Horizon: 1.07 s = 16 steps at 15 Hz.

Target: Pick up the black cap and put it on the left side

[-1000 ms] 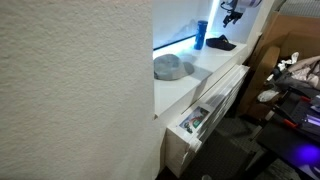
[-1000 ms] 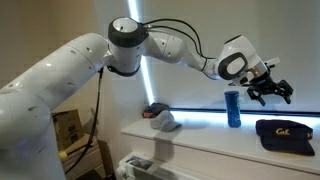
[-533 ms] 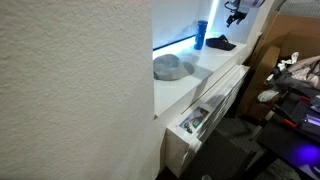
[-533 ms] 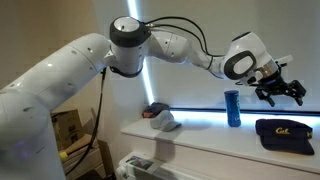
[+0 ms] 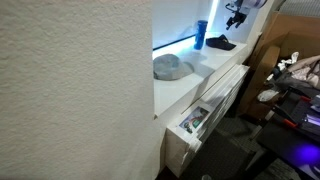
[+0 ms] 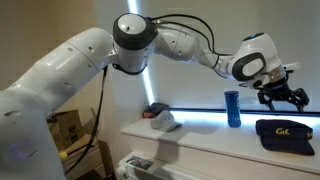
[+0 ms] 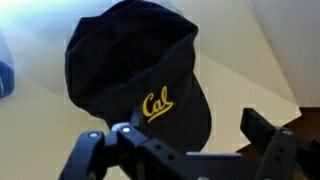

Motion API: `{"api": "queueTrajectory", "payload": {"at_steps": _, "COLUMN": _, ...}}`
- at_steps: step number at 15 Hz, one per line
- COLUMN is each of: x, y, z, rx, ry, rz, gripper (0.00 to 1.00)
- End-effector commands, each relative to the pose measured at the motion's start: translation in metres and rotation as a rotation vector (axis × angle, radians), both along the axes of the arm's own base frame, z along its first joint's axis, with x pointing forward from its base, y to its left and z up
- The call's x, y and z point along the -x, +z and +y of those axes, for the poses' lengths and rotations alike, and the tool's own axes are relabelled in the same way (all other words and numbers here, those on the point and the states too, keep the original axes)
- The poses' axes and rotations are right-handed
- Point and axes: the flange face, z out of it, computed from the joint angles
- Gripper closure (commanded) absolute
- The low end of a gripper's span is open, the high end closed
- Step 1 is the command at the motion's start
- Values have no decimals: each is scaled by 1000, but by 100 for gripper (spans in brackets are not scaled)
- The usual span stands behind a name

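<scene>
The open fingers of my gripper hang past the black cap's brim (image 7: 190,125) toward the edge of the shelf. They should move back over the black cap's top (image 7: 135,58) before I go down to grasp it.
The black cap (image 6: 283,133), with yellow "Cal" lettering, lies at the right end of the white shelf (image 6: 200,140). It also shows in an exterior view (image 5: 221,43) and fills the wrist view (image 7: 130,70). My gripper (image 6: 283,97) hangs in the air above the cap, open and empty, not touching it. In the wrist view (image 7: 175,138) the jaws stand wide apart at the bottom, with the cap's brim between and beyond them. It shows small at the top of an exterior view (image 5: 236,15).
A blue bottle (image 6: 232,108) stands upright just beside the black cap, also seen in an exterior view (image 5: 200,36). A grey cap (image 6: 160,117) lies further along the shelf (image 5: 172,67). A textured wall (image 5: 70,90) blocks much of that view. Boxes and clutter (image 5: 290,80) lie below.
My gripper has moved slightly sideways and down above the black cap. It stays open. The caps and bottle have not moved.
</scene>
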Motion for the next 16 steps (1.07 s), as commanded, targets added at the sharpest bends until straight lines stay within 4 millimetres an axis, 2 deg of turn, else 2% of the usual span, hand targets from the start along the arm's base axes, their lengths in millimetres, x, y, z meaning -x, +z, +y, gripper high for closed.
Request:
{"api": "queueTrajectory", "payload": {"at_steps": 1, "x": 4, "y": -1, "z": -7, "rx": -16, "ry": -12, "rz": 12, "gripper": 0}}
{"api": "queueTrajectory", "payload": {"at_steps": 3, "x": 6, "y": 0, "z": -10, "rx": -24, "ry": -17, "rz": 18, "gripper": 0}}
{"api": "queueTrajectory", "payload": {"at_steps": 4, "x": 5, "y": 2, "z": -4, "rx": -7, "ry": -1, "rz": 15, "gripper": 0}}
{"api": "queueTrajectory", "payload": {"at_steps": 5, "x": 3, "y": 2, "z": 0, "rx": -29, "ry": 49, "rz": 30, "gripper": 0}}
{"api": "queueTrajectory", "payload": {"at_steps": 6, "x": -4, "y": 5, "z": -5, "rx": -77, "ry": 125, "rz": 45, "gripper": 0}}
{"api": "queueTrajectory", "payload": {"at_steps": 10, "x": -21, "y": -12, "z": 12, "rx": -130, "ry": 316, "rz": 111, "gripper": 0}}
{"api": "queueTrajectory", "payload": {"at_steps": 11, "x": -14, "y": -14, "z": 13, "rx": -106, "ry": 233, "rz": 95, "gripper": 0}}
{"api": "queueTrajectory", "payload": {"at_steps": 15, "x": -18, "y": -11, "z": 15, "rx": -125, "ry": 291, "rz": 105, "gripper": 0}}
{"api": "queueTrajectory", "payload": {"at_steps": 16, "x": -14, "y": -13, "z": 13, "rx": -140, "ry": 297, "rz": 95, "gripper": 0}}
